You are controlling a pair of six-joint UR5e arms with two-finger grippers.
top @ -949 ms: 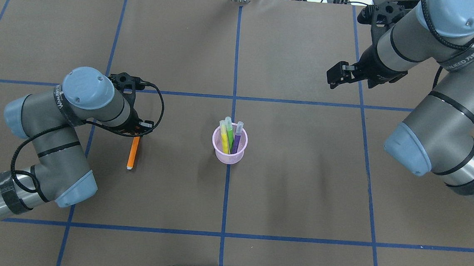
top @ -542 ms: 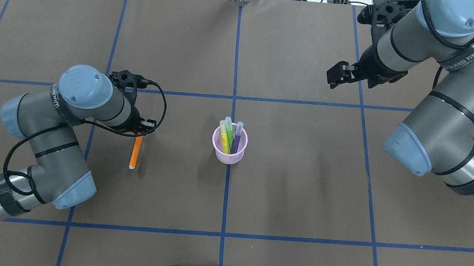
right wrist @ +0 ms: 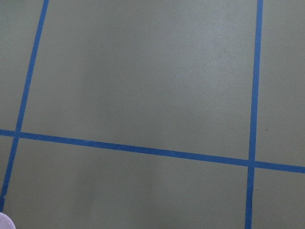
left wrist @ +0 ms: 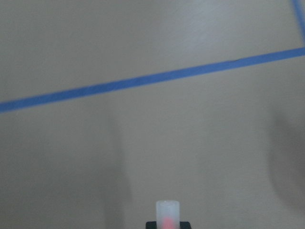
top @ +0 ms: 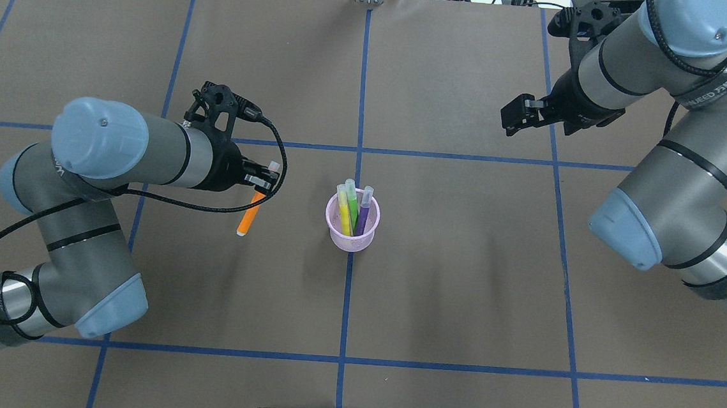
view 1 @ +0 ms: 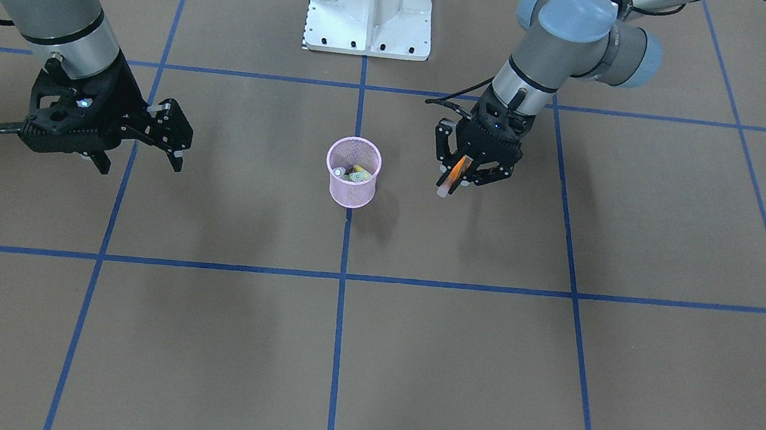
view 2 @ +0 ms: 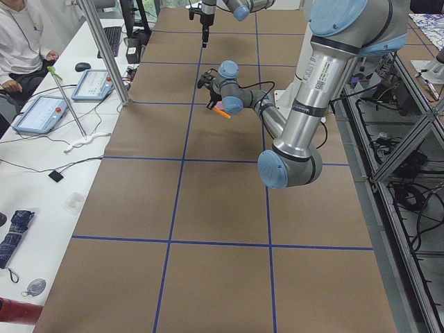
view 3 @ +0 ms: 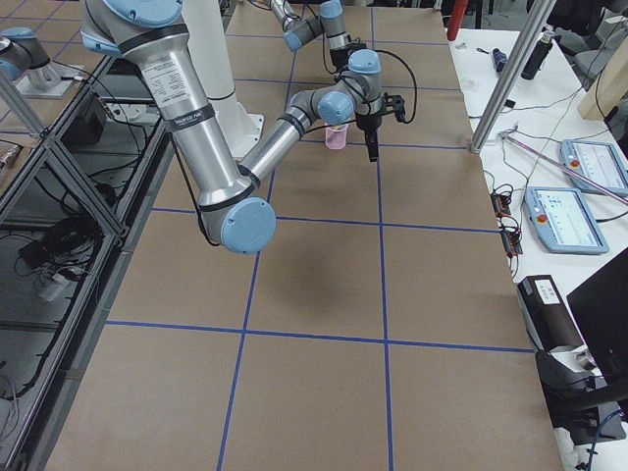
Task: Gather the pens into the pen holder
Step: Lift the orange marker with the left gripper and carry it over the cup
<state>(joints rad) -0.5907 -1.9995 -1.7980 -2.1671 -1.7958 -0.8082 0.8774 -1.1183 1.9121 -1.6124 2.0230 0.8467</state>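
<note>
The orange pen lies almost flat across the robot's left gripper, which points down, so the robot should tip that gripper level to stand the pen upright before it lowers the pen into the holder (view 1: 353, 160).
The pink mesh pen holder (top: 351, 227) stands at the table's middle and also shows in the front-facing view (view 1: 352, 175). A yellow pen (top: 342, 210), a green pen (top: 351, 202) and a purple pen (top: 364, 208) stand in it. My left gripper (top: 262, 184) is shut on the orange pen (top: 248, 218), which hangs tilted to the left of the holder. The front-facing view shows the same pen (view 1: 457, 168), and its pale cap (left wrist: 167, 215) shows in the left wrist view. My right gripper (top: 511, 121) is open and empty at the far right, away from the holder.
Brown table cover with blue tape grid lines (top: 362, 101). A white base plate (view 1: 371, 4) stands at the robot's side. The holder's pink rim (right wrist: 4, 221) shows at the right wrist view's lower left corner. An operators' desk with tablets (view 2: 41, 111) runs along the table's far side.
My left gripper has moved right toward the holder with the orange pen in it, and the pen has left its earlier spot on the table. The right arm has not moved.
</note>
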